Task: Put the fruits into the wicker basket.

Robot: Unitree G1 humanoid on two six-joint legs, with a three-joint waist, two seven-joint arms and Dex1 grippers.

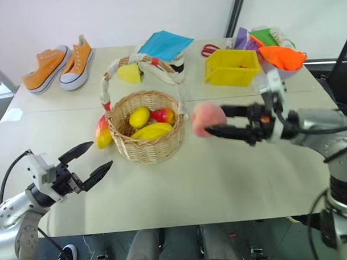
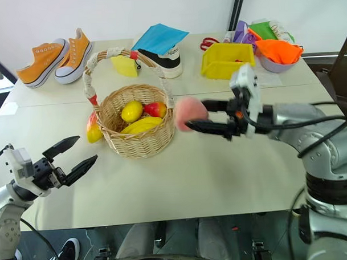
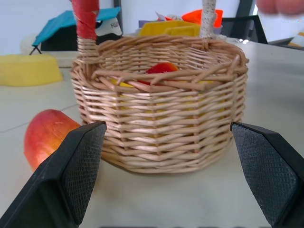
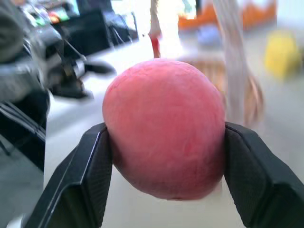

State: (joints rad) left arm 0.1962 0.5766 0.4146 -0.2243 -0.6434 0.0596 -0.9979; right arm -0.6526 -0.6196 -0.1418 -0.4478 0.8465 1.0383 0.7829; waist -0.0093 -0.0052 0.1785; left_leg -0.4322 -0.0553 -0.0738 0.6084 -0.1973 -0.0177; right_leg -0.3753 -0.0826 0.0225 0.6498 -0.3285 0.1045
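My right gripper should keep going over the lemon and red apple (image 1: 151, 115) and let go of the peach there, as the pink peach (image 1: 206, 118) is higher than the wicker basket's rim.
The wicker basket (image 1: 146, 145) stands mid-table with a lemon (image 1: 139, 117), a red apple (image 1: 163, 115) and a banana (image 1: 151, 131) inside. A red-and-yellow mango (image 1: 103, 132) lies on the table against the basket's left side. My right gripper (image 1: 212, 122) is shut on the pink peach (image 1: 205, 118), held in the air just right of the basket's rim. My left gripper (image 1: 90, 161) hangs open near the front left of the table, facing the basket and mango with nothing between its fingers.
A yellow plastic bin (image 1: 230, 67), a bowl with orange cloth (image 1: 282, 59) and scissors (image 1: 210, 50) stand at the back right. Orange sneakers (image 1: 58, 66) sit at the back left. A shoe under blue paper (image 1: 165, 50) and a thick yellow block (image 1: 129, 73) lie behind the basket.
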